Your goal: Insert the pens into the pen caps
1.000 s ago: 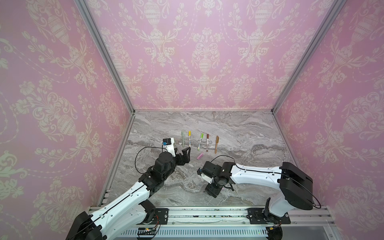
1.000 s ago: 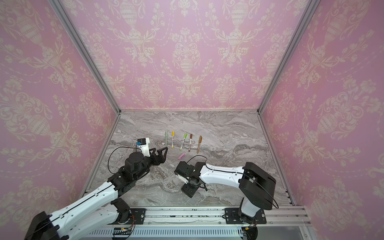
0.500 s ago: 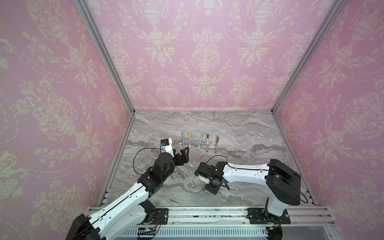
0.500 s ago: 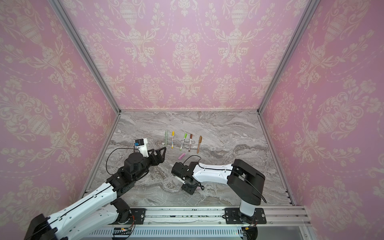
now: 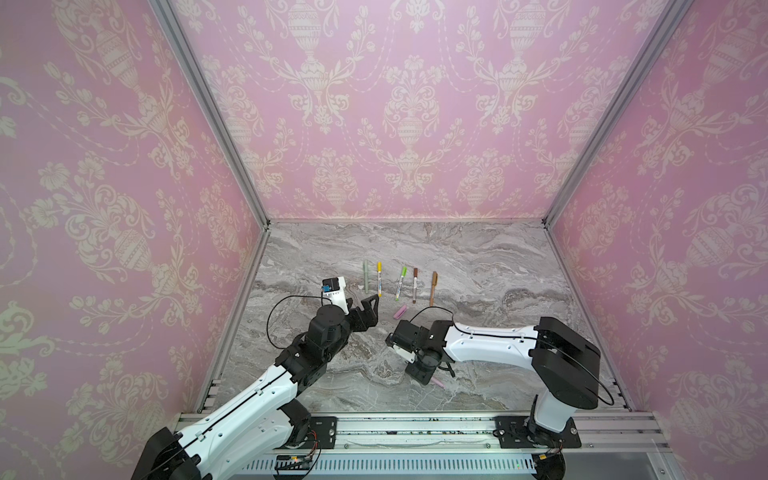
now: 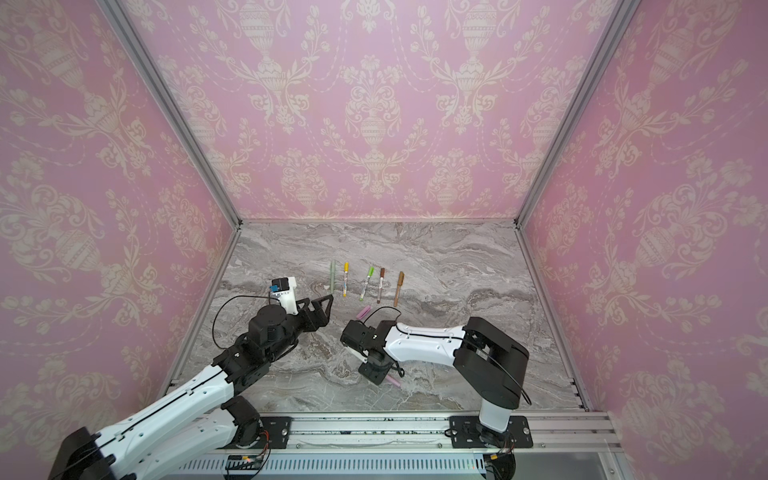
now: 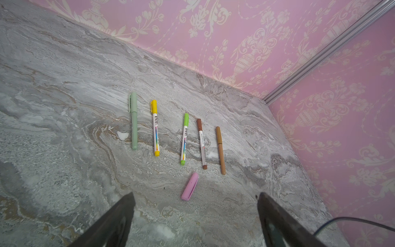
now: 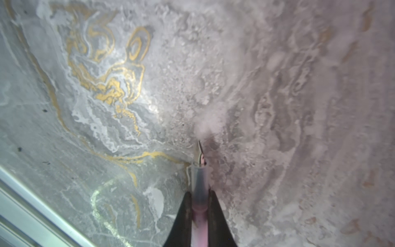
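Next, my left gripper takes the pink pen by its pink body farther back (image 5: 437,383) before my right gripper fetches the cap, because my right gripper is holding the pen close to its tip (image 8: 200,179).
My right gripper (image 8: 199,197) is shut on the pink pen (image 8: 199,181) low over the marble floor, and the pen's dark tip pokes out past the fingers. In both top views the right gripper (image 5: 423,372) points down near the front, with the pen's pink end (image 5: 437,382) showing beside it. The loose pink pen cap (image 7: 190,186) lies on the floor (image 5: 400,311) just ahead of my left gripper (image 7: 195,195), which hovers open and empty (image 5: 371,308). Behind the cap lie five capped pens: sage green (image 7: 133,120), yellow-capped (image 7: 155,128), lime-capped (image 7: 184,139), brown-capped (image 7: 202,144), tan (image 7: 220,149).
Pink patterned walls (image 5: 407,124) close in the marble floor (image 5: 478,266) on three sides. An aluminium rail (image 5: 415,430) carrying both arm bases runs along the front edge. A black cable (image 5: 286,299) loops off the left wrist.
The right gripper has gone from open to shut, closing on the pink pen near the front. Its arm shifted slightly left. The left arm has barely moved.
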Robot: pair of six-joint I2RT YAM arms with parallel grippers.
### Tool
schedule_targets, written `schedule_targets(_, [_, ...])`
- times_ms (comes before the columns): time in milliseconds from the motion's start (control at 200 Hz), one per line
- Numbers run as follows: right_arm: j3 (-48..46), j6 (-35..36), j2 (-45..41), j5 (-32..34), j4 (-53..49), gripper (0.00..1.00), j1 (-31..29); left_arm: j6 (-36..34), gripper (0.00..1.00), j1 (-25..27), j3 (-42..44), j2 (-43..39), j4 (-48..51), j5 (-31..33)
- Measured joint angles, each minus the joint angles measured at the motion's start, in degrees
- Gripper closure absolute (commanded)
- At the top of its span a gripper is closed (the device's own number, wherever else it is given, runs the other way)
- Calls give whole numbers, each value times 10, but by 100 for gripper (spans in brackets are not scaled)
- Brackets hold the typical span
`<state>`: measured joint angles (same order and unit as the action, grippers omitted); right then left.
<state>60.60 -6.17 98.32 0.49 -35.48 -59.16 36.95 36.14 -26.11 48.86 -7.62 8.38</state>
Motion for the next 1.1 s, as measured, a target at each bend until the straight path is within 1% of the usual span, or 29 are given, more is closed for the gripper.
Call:
schedule_targets(65, [-13,-19,-42,-16,23,93,31,-13,10,0,-3,2,0,-22])
schedule_targets(165, [-36,-64,-136,-49,71,94,94,-32,11,0,-12,11,-9,-65])
schedule_targets(265, [-62,-124,-225,-89,136,97,155,-45,11,0,-21,27,-33,-132])
schedule_targets(370, [-85,-193,-282,-132,197,98,199,-47,15,0,-33,65,-72,-225])
schedule_targets(470, [-89,-245,-296,-162,235,99,215,-38,16,0,-43,116,-110,-303])
schedule_targets(570, [-89,-285,-296,-183,264,100,216,-25,17,2,-45,160,-140,-355])
schedule_targets(691, [-89,-315,-296,-198,291,100,216,-14,18,9,-49,192,-161,-391])
schedule_targets(811, [-89,-334,-295,-207,311,100,216,-9,24,17,-61,209,-177,-412])
schedule_targets(836, [-89,-338,-295,-209,316,100,216,-7,26,19,-63,211,-181,-414])
schedule_targets(936, [-89,-346,-293,-216,329,100,216,0,41,22,-72,218,-193,-421])
schedule_targets(1026, [-89,-348,-291,-217,336,100,216,2,63,24,-73,221,-200,-424])
schedule_targets(1101, [-89,-348,-291,-216,336,100,216,4,79,24,-74,221,-201,-425])
